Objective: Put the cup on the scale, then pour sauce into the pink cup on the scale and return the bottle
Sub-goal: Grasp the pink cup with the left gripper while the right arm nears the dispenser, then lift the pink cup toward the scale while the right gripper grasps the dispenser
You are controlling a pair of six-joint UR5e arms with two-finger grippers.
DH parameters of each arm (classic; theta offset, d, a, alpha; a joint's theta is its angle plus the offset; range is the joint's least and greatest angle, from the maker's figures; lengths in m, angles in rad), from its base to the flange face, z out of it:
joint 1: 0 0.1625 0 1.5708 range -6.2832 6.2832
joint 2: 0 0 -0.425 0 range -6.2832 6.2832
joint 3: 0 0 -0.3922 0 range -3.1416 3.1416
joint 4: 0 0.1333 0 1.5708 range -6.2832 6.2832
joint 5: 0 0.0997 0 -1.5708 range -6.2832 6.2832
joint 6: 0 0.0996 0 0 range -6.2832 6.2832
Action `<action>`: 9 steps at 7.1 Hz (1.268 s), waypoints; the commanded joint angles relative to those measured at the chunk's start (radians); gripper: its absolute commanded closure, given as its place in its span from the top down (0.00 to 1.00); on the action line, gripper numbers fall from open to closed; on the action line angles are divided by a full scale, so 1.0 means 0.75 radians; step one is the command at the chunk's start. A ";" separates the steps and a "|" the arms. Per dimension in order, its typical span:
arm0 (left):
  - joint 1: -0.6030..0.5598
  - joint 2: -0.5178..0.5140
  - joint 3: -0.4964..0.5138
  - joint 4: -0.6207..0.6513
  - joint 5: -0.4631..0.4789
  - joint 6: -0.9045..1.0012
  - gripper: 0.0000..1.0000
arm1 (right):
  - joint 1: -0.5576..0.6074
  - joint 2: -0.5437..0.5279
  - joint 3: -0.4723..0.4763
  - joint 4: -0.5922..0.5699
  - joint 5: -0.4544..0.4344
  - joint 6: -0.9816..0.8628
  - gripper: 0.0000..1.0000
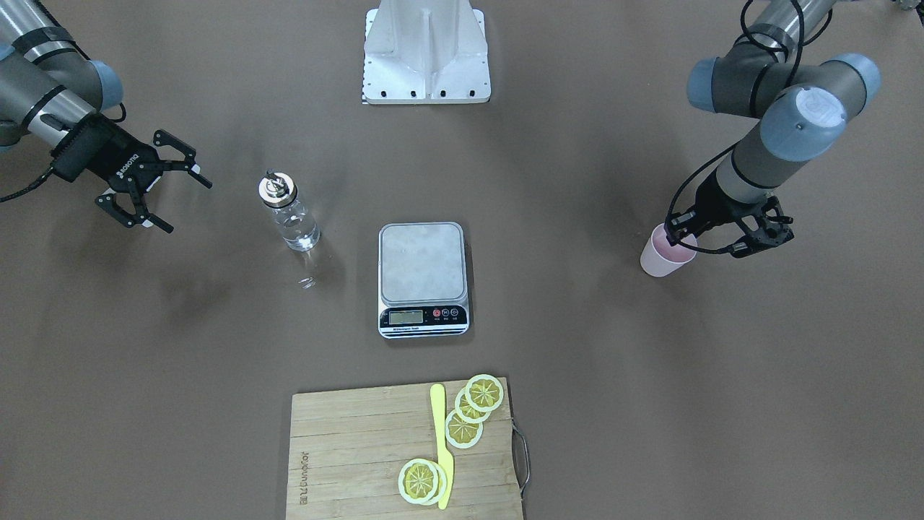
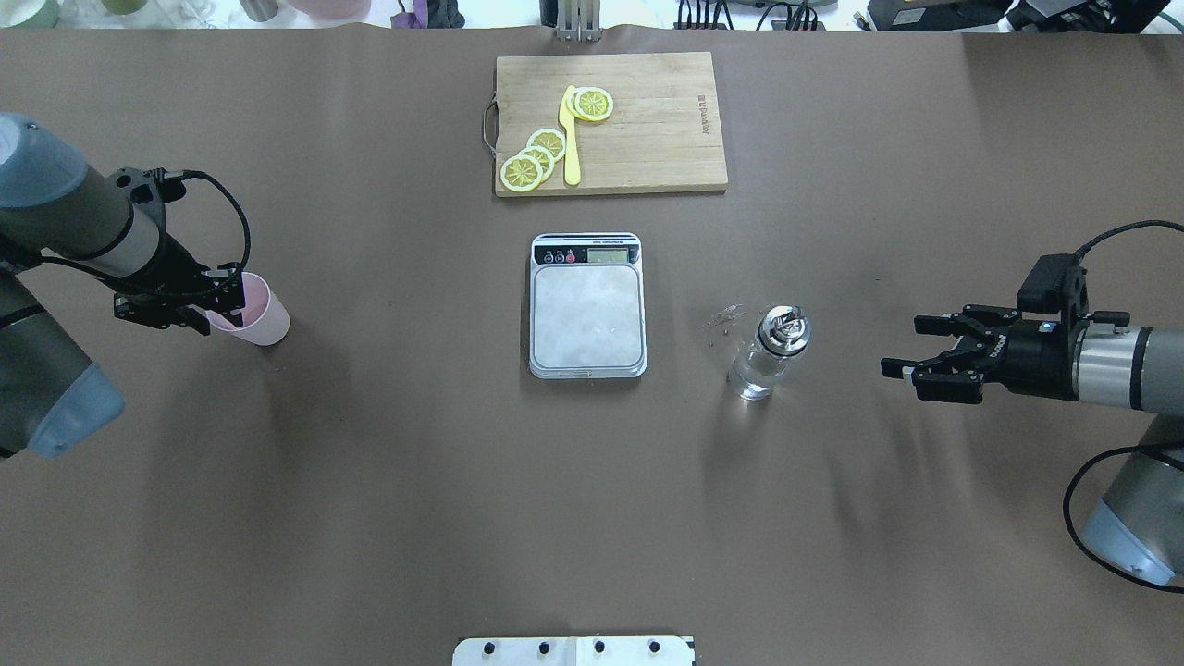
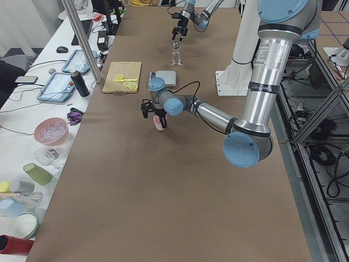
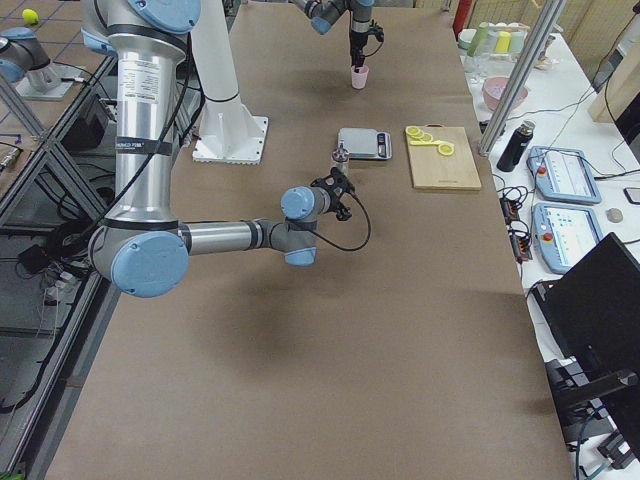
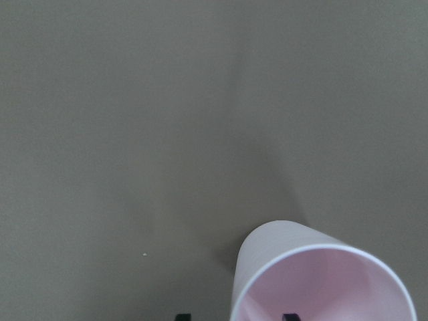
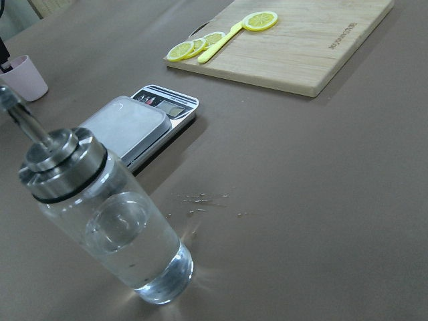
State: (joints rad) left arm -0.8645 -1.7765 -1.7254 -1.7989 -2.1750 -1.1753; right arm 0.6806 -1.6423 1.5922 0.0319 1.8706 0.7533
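Note:
My gripper is going to place the pink cup on the plate of the scale (image 1: pixel 422 264). The grey display (image 1: pixel 405 317) is blank, so the scale will stay off when I do that.
The pink cup (image 2: pixel 259 314) stands upright on the table at my far left; it also shows in the left wrist view (image 5: pixel 321 287). My left gripper (image 2: pixel 225 305) is open and points down over the cup's rim, one fingertip inside and one outside the wall, neither pressing it. The empty scale (image 2: pixel 587 310) sits at the table's middle. The glass bottle (image 2: pixel 768 356) with its silver pourer cap stands upright right of the scale and holds clear liquid (image 6: pixel 127 247). My right gripper (image 2: pixel 911 356) is open and empty, level with the bottle and a short way to its right.
A wooden cutting board (image 2: pixel 647 139) with lemon slices (image 2: pixel 532 157) and a yellow knife (image 2: pixel 571 139) lies beyond the scale. A few spilled drops (image 2: pixel 726 319) lie between scale and bottle. The robot's white base plate (image 1: pixel 426 58) is at the near edge.

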 commanded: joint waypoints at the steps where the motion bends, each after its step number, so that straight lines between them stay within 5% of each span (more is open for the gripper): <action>1: -0.001 -0.006 -0.004 0.008 -0.002 0.002 0.00 | -0.113 0.001 0.006 0.035 -0.176 -0.118 1.00; 3: -0.001 -0.069 -0.019 0.123 -0.008 0.015 0.00 | -0.193 0.026 0.022 0.035 -0.338 -0.296 1.00; 6: -0.005 -0.310 -0.086 0.528 -0.041 0.017 0.00 | -0.265 0.112 0.023 0.021 -0.444 -0.409 1.00; 9: 0.011 -0.470 -0.023 0.564 -0.158 -0.067 0.00 | -0.302 0.106 0.025 0.033 -0.463 -0.407 1.00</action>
State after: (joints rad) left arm -0.8628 -2.0718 -1.7695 -1.3873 -2.2586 -1.1861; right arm 0.4656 -1.5631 1.6103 0.0541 1.5313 0.4480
